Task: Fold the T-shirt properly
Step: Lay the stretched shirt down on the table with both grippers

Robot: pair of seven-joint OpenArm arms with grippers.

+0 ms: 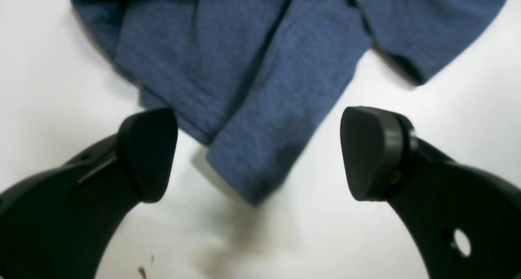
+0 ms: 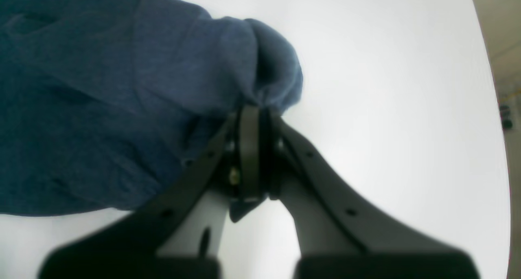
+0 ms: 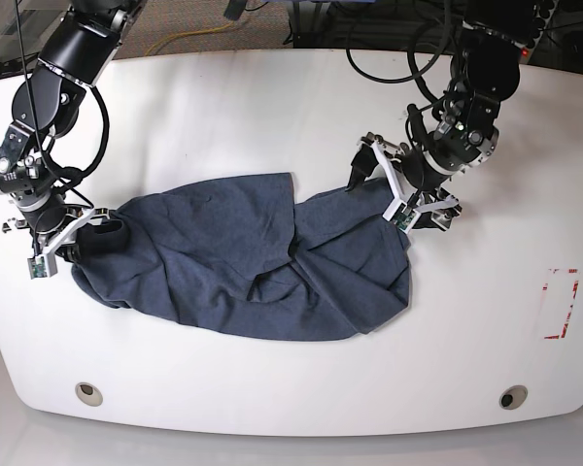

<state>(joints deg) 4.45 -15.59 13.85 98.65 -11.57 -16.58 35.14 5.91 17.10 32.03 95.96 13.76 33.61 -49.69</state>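
Observation:
My left gripper has the T-shirt's folded corner (image 1: 247, 173) pointing in between its open fingers, so it should keep going past the corner and close on the cloth (image 1: 277, 120) behind it.
The dark blue T-shirt (image 3: 243, 272) lies crumpled across the middle of the white table (image 3: 272, 107). My left gripper (image 3: 398, 189) hovers over its right end, open. In the left wrist view a folded corner of the T-shirt (image 1: 228, 67) points in between the two wide-apart pads (image 1: 148, 148), and the left gripper (image 1: 258, 152) touches none of it. My right gripper (image 3: 73, 243) is at the shirt's left end. In the right wrist view that gripper (image 2: 254, 112) is shut on a bunched edge of the T-shirt (image 2: 101, 108).
A red marked rectangle (image 3: 561, 303) is on the table at the right. Two round fittings (image 3: 89, 393) (image 3: 510, 397) sit near the front edge. Cables (image 3: 389, 44) run along the back. The table's edge (image 2: 484, 67) shows at the right of the right wrist view.

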